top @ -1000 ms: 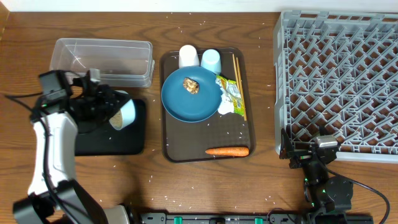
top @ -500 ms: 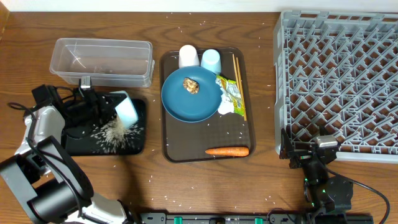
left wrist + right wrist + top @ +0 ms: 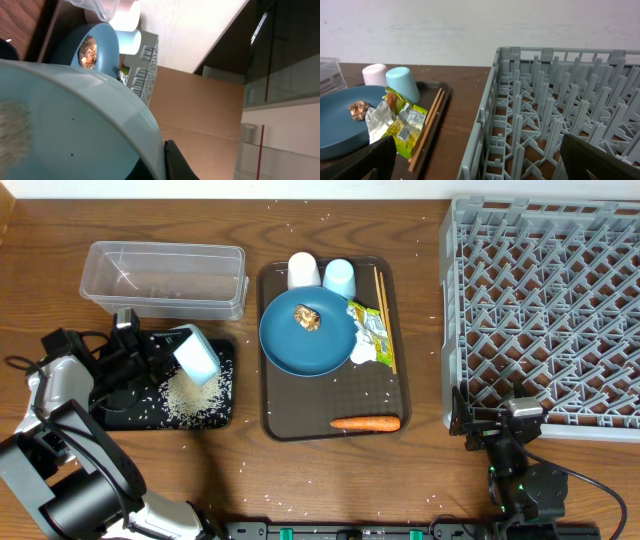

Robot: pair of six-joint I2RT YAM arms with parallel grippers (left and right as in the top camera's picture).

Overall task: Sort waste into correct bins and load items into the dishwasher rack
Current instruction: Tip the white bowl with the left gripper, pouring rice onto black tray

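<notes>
Rice still sits inside [image 3: 13,131] the tipped light-blue bowl. My left gripper should bring the bowl back and shake it over the black tray [image 3: 188,402] before it moves on.
My left gripper [image 3: 165,352] is shut on the rim of the light-blue bowl [image 3: 199,358] and holds it tipped over the black tray [image 3: 135,416]. A pile of rice [image 3: 190,394] lies in that tray. The bowl [image 3: 65,120] fills the left wrist view. The blue plate [image 3: 300,345] holds the brown lump [image 3: 307,318]. The white cup [image 3: 303,270], light-blue cup [image 3: 340,277], chopsticks [image 3: 381,295], wrapper [image 3: 370,335] and carrot [image 3: 365,422] lie on the brown tray [image 3: 290,415]. My right gripper [image 3: 500,428] is open and empty by the front left corner of the rack [image 3: 545,310].
The clear container [image 3: 165,278] stands behind the black tray. Loose rice grains are scattered over the table and the brown tray. In the right wrist view the rack [image 3: 555,100] is right, the wrapper [image 3: 395,122] and chopsticks [image 3: 427,127] left.
The left arm swung left and lower and tipped the bowl. The rice fell out of it into a pile on the black tray. The right arm has not moved.
</notes>
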